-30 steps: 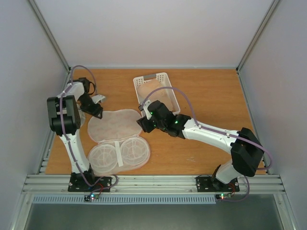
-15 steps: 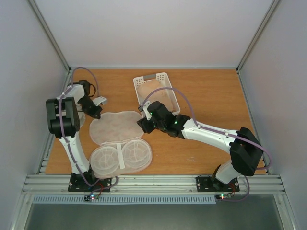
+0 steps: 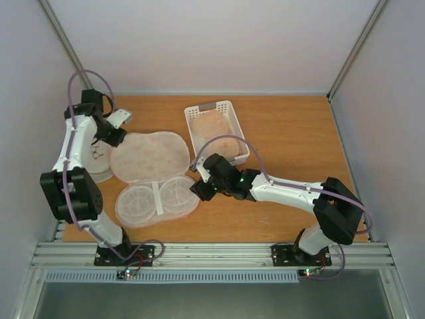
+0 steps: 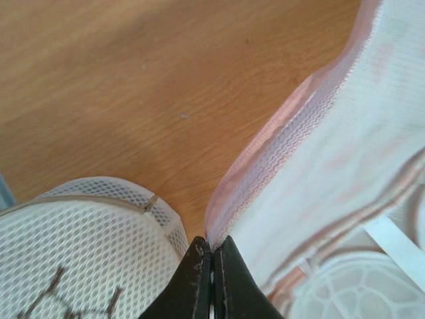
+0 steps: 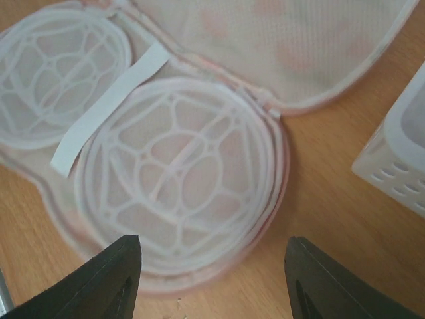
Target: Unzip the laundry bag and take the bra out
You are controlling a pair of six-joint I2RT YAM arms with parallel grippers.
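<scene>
I carry on folding the laundry bag flap over until it covers the white mesh rings (image 3: 157, 198), because my left gripper has the laundry bag flap's pink seam (image 4: 269, 149) and the rings lie clear.
The laundry bag (image 3: 150, 157) lies unzipped and spread flat on the wooden table, its cream flap at the back and its two white mesh rings (image 3: 157, 200) in front. My left gripper (image 3: 119, 139) is shut on the pink seam at the flap's left edge (image 4: 265, 166), fingertips (image 4: 199, 256) pressed together. My right gripper (image 3: 200, 190) hovers open over the right ring (image 5: 176, 173), holding nothing. The peach-beige bra (image 3: 218, 136) lies in the white basket.
The white perforated basket (image 3: 211, 106) stands behind the right gripper, its corner (image 5: 398, 153) close by in the right wrist view. A round white mesh disc with a black drawing (image 3: 97, 159) sits left of the bag, touching distance from my left fingers (image 4: 73, 259).
My left gripper has shut on the flap's edge and drawn back to the left, dragging the whole bag leftward. The right gripper has moved nearer, over the right ring.
</scene>
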